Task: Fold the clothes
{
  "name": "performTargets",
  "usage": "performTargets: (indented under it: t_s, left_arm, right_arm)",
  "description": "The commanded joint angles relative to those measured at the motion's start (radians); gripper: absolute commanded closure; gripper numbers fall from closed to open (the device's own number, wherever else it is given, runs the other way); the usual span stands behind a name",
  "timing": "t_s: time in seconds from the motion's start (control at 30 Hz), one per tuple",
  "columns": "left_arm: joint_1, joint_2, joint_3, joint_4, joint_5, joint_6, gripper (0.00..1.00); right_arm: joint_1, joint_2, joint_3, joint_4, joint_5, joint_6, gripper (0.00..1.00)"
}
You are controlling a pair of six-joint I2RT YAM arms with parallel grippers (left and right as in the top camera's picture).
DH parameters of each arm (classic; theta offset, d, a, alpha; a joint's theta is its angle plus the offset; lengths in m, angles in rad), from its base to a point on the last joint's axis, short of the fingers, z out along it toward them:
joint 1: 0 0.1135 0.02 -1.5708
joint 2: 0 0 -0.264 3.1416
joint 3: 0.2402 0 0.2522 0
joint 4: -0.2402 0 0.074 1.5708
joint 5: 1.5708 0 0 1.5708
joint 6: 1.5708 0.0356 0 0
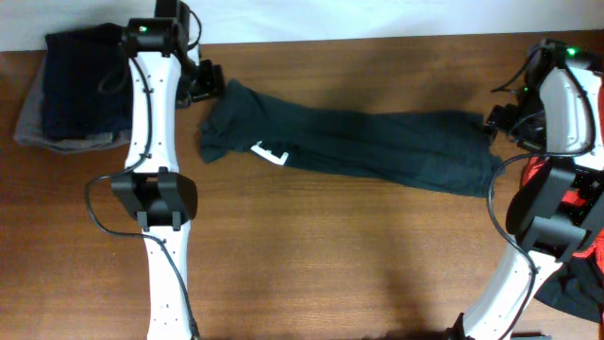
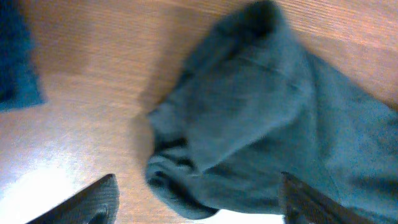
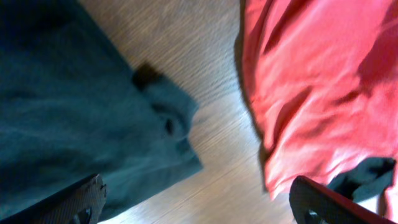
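Next, I bring my right gripper back, because it spans wood [image 3: 225,154] past the blackish-green garment's end. It should then take that end [image 1: 475,166] and fold it toward the tag.
A long blackish-green garment [image 1: 377,142] lies stretched across the table, its white tag [image 1: 269,151] near the bunched left end. My left gripper [image 1: 203,83] hovers at that left end. In the left wrist view it [image 2: 196,208] stands open, its fingers [image 2: 93,200] spread wide, and the garment's rumpled edge [image 2: 249,118] lies loose below them. At the garment's right end my right gripper [image 1: 500,121] is also open. In the right wrist view it [image 3: 199,205] spans bare wood between the green cloth [image 3: 74,106] and a red garment [image 3: 323,81], holding nothing.
A stack of navy and grey clothes [image 1: 75,90] sits at the far left; its edge [image 2: 15,56] shows in the left wrist view. Red cloth [image 1: 590,189] and black cloth [image 1: 576,283] are heaped at the right edge beside the right arm.
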Motion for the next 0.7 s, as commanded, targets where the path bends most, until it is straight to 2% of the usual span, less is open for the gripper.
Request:
performTargets:
  t_s: [0.0, 0.17, 0.3, 0.47, 0.67]
  left_arm:
    - [-0.037, 0.006, 0.019, 0.022, 0.046, 0.069, 0.01]
    - [-0.048, 0.006, 0.019, 0.063, 0.043, 0.068, 0.01]
    - [-0.047, 0.006, 0.019, 0.074, 0.043, 0.068, 0.01]
    - [-0.048, 0.006, 0.019, 0.075, 0.043, 0.068, 0.01]
    - [-0.047, 0.006, 0.019, 0.075, 0.043, 0.068, 0.01]
  right_arm:
    - [-0.068, -0.006, 0.02, 0.012, -0.061, -0.207, 0.01]
    - [-0.149, 0.018, 0.018, 0.018, -0.372, -0.453, 0.01]
    - [-0.187, 0.022, 0.018, 0.023, -0.526, -0.61, 0.01]
    - [-0.203, 0.054, 0.016, 0.033, -0.595, -0.673, 0.01]
    - [-0.203, 0.129, 0.014, 0.053, -0.639, -0.676, 0.01]
